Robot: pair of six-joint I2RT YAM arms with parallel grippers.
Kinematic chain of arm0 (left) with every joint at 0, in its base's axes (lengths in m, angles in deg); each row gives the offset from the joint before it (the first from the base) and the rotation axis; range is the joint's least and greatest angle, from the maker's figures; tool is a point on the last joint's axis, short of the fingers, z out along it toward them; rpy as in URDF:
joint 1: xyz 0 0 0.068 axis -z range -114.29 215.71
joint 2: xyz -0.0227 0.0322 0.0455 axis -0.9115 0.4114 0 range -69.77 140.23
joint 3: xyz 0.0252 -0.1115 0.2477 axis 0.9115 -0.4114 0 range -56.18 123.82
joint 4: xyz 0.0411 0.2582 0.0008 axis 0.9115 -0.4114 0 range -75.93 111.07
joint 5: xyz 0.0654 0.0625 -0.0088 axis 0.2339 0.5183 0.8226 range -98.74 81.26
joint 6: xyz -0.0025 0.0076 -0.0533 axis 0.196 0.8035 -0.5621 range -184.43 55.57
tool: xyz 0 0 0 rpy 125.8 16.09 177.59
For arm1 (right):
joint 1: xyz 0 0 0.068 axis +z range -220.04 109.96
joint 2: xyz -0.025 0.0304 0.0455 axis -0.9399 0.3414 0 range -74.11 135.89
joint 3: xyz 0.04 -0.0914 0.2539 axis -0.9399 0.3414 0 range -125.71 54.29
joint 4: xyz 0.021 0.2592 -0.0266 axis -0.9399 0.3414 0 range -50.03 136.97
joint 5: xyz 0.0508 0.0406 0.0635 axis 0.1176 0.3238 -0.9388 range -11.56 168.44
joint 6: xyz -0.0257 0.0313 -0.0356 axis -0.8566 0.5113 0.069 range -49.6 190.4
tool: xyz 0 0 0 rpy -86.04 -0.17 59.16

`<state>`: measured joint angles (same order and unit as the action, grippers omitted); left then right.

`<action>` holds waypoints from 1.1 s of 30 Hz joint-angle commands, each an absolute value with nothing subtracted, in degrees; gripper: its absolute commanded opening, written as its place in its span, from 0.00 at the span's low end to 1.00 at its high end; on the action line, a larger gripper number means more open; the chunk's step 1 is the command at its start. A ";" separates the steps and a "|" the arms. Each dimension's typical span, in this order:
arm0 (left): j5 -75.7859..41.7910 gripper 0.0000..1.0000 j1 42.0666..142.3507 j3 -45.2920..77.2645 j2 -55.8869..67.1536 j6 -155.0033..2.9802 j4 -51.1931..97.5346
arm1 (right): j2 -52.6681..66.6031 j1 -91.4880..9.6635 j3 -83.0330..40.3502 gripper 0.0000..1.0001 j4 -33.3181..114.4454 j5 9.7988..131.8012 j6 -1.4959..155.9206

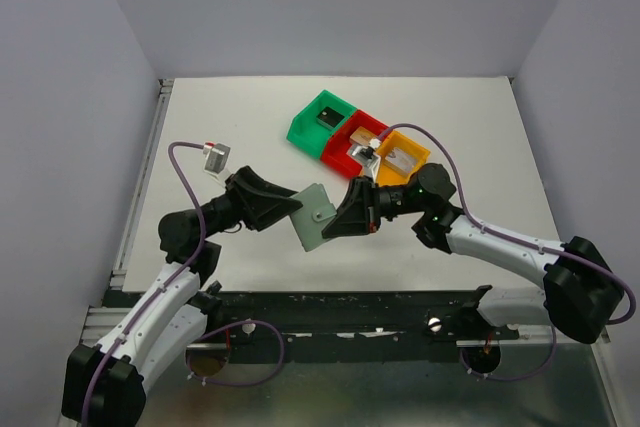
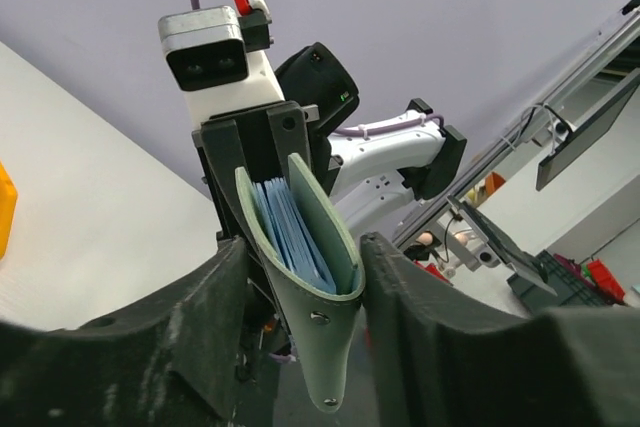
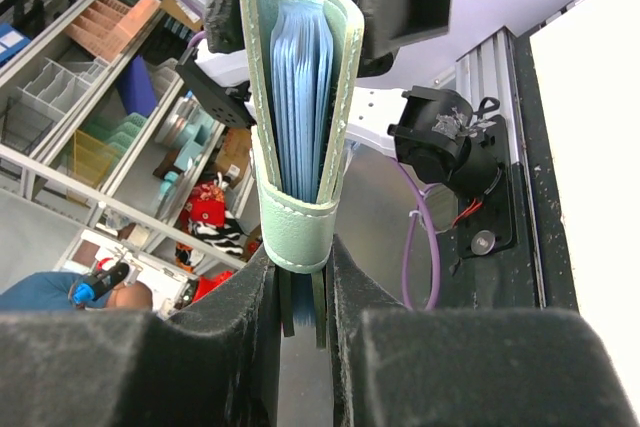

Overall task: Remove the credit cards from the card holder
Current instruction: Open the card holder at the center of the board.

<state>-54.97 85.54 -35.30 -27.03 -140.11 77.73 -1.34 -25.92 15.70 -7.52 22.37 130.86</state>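
Observation:
The robot's right gripper holds the card holder's lower edge (image 1: pixel 316 244) below the closed strap, so the left gripper should hold the opposite end while the right gripper moves to the strap (image 1: pixel 322 214).
The card holder (image 1: pixel 315 215) is pale green with blue pleated pockets (image 3: pixel 300 97) and hangs in the air between both arms. My right gripper (image 3: pixel 300 262) is shut on its lower edge. My left gripper (image 2: pixel 305 247) stands open around the opposite end of the holder (image 2: pixel 325 347); one finger (image 2: pixel 400 287) touches it, the other (image 2: pixel 215 297) sits a sliver off. No card shows in the pockets. A black card (image 1: pixel 328 117) lies in the green bin (image 1: pixel 305 127), a tan card (image 1: pixel 358 150) in the red bin (image 1: pixel 345 132), and a silver-grey card (image 1: pixel 400 159) in the orange bin (image 1: pixel 418 155).
The three joined bins sit at the back right of the white table (image 1: pixel 220 107), just behind my right arm (image 1: pixel 500 242). Grey walls close off the left, right and back. The black rail (image 1: pixel 330 302) runs along the near edge.

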 commanded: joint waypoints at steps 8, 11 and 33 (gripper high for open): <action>-59.10 0.41 86.71 -31.66 -25.13 -138.70 79.25 | -2.04 -26.18 11.58 0.10 -0.30 20.70 126.04; -59.45 0.34 87.33 -30.52 -25.04 -136.69 76.36 | -2.74 -26.18 10.70 0.18 3.48 20.87 123.84; -52.42 0.00 89.35 -23.23 -30.22 -117.09 40.69 | -6.43 -26.18 7.45 0.61 19.92 24.21 114.96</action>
<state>-55.67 89.06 -26.10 -28.41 -123.33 51.24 -4.36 -26.53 10.22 16.99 22.35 117.14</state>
